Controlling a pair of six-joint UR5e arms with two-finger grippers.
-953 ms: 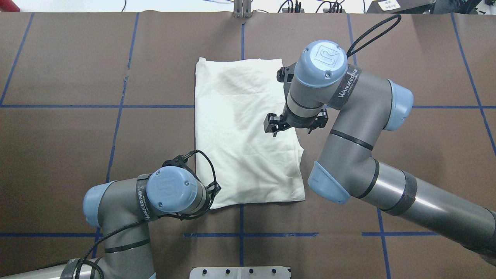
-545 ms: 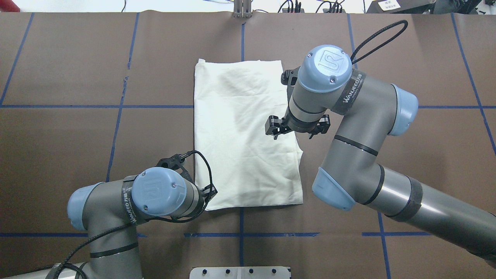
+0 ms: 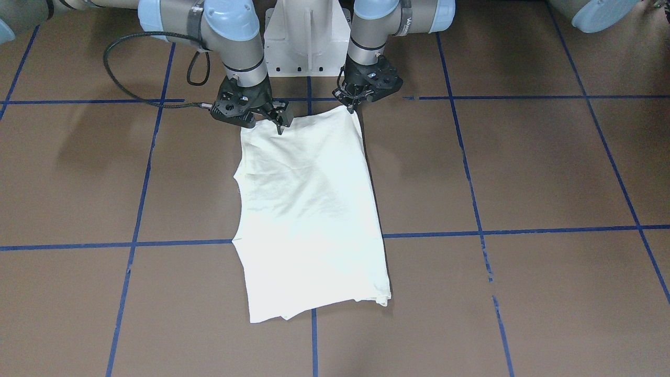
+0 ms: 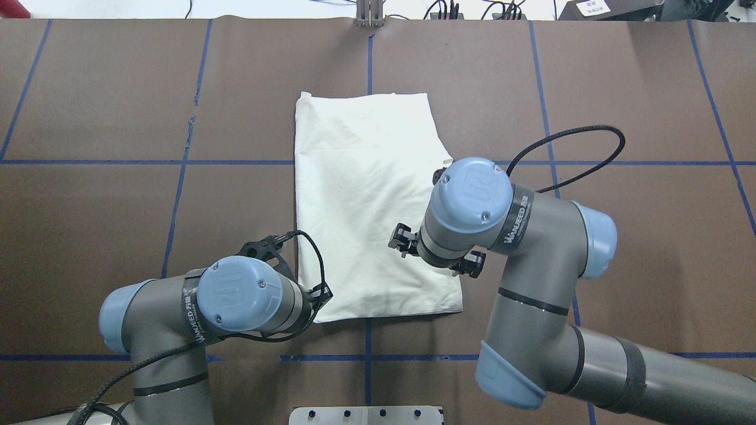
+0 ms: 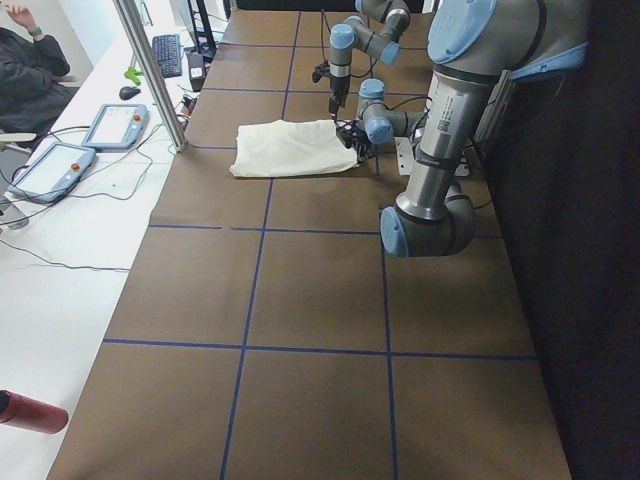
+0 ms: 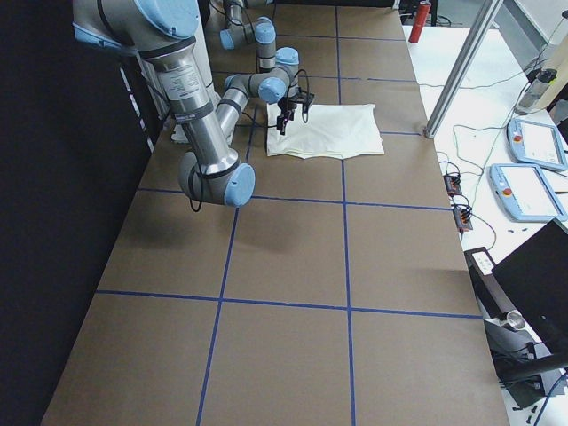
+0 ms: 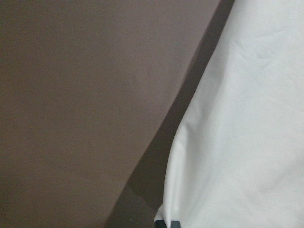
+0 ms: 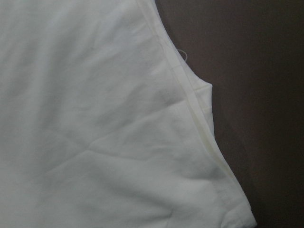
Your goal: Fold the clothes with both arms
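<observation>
The robot's left gripper is pinching one near corner and the shirt's other near corner lies flat, so the right gripper keeps going down and closes there.
The cream shirt lies folded into a long rectangle, plain side up, with the print hidden. It also shows in the front view. My left gripper is at the shirt's near left corner and looks shut on that corner. The left wrist view shows the shirt's edge with a dark fingertip at it. My right gripper hangs just above the shirt's near right corner and seems open. In the overhead view the corner is visible beside its wrist. The right wrist view shows a wide stretch of the shirt with its hemmed edge and corner, and the brown table to the right.
The white pedestal base stands just behind the shirt's near edge. Blue tape lines cross the brown table. An operator and teach pendants are at the far side. A red bottle lies off the table.
My right arm swung back from the middle of the shirt's right edge to its near right corner. My left arm rose slightly, still holding the near left corner.
</observation>
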